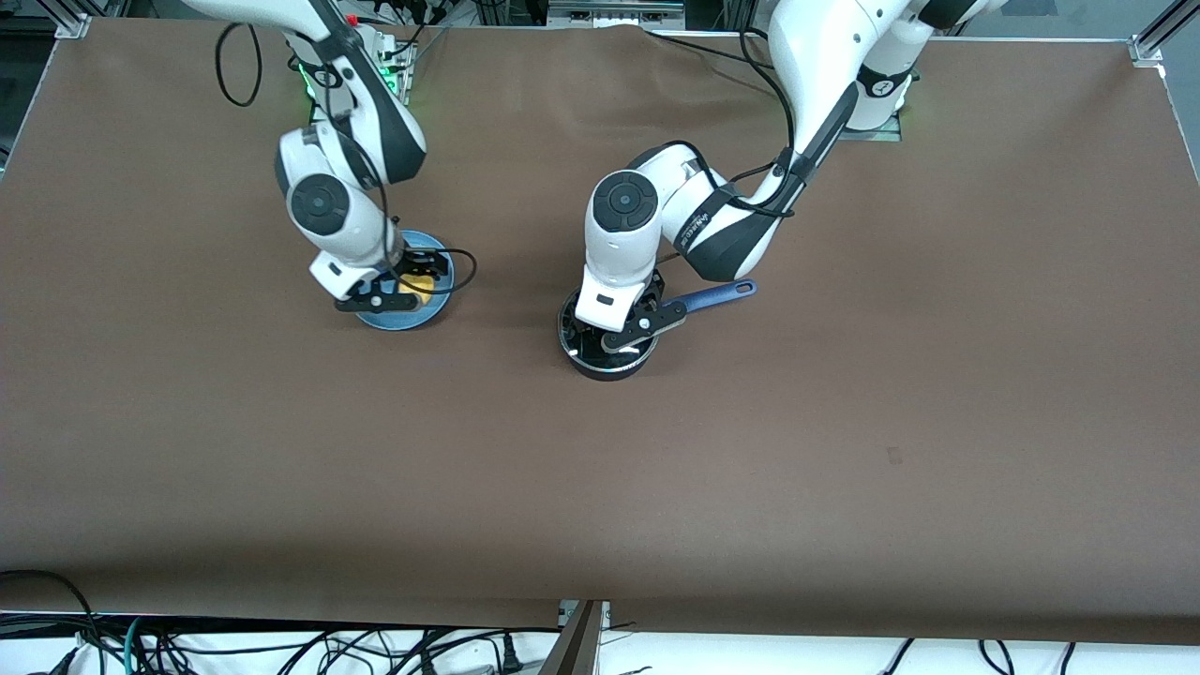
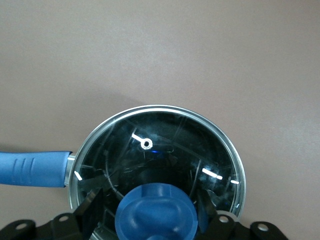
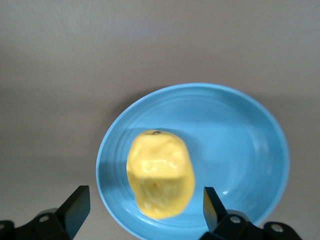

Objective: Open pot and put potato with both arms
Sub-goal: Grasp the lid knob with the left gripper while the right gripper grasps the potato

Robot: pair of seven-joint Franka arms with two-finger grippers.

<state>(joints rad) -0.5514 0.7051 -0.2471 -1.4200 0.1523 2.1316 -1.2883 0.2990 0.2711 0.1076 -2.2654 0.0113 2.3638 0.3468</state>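
My left gripper is to carry the glass lid (image 1: 587,351) to the open space (image 1: 895,382) past the pot's handle before my right gripper brings the potato, because the lid covers the pot.
The black pot (image 1: 605,364) stands mid-table, its blue handle (image 1: 717,295) toward the left arm's end. A glass lid (image 2: 165,145) with a blue knob (image 2: 157,212) covers it. My left gripper (image 1: 619,333) is low over the lid and open. Its fingers (image 2: 92,207) stand on either side of the knob with gaps. The yellow potato (image 3: 160,172) lies on a light-blue plate (image 3: 240,140) toward the right arm's end. My right gripper (image 1: 398,286) is open just above it. Its fingers (image 3: 77,202) straddle the potato without touching. In the front view the potato (image 1: 424,286) is partly hidden.
The brown table cover (image 1: 844,450) spreads wide around both things. The plate (image 1: 403,321) and the pot stand about two pot widths apart. Cables hang along the table's edge nearest the front camera.
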